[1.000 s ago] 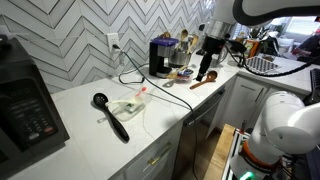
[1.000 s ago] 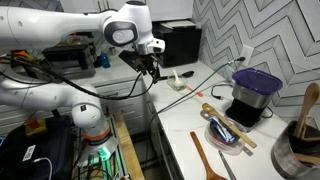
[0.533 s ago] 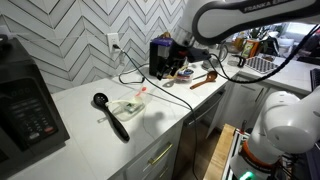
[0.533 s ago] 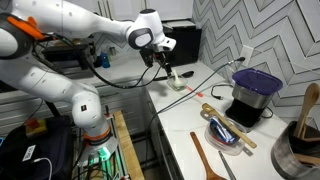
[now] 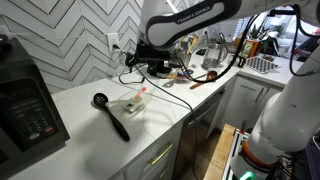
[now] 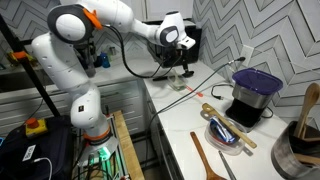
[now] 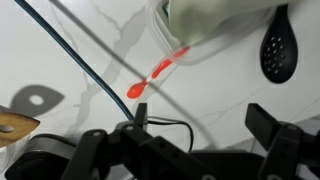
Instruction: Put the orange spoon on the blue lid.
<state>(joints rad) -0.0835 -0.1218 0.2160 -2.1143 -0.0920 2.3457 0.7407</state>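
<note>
Next, my gripper moves over to the orange spoon (image 7: 138,90) and turns to straddle its thin handle (image 7: 161,68) before going down, because the spoon lies slanted and off-centre to my gripper's open fingers.
The orange spoon (image 7: 155,73) is small and thin. It lies on the white counter with its handle end at the edge of a clear plastic container (image 7: 205,20). It also shows in an exterior view (image 5: 140,92). My gripper (image 7: 203,128) is open and empty and hovers above the counter just short of the spoon. It shows in both exterior views (image 5: 148,70) (image 6: 178,70). The purple lid (image 6: 257,80) sits on a black pot further along the counter, away from the gripper. The arm hides it in the exterior view that shows the ladle.
A long black ladle (image 5: 111,116) (image 7: 278,45) lies past the container. A black cable (image 7: 70,55) runs across the counter near the spoon. A brown wooden spoon (image 5: 203,80) and a bowl of utensils (image 6: 225,132) lie near the pot. A microwave (image 5: 25,105) stands at the counter's end.
The arm has swung away from the wooden spoon and the pot along the counter, and the gripper now hovers by the orange spoon and the clear container. Nothing was picked up.
</note>
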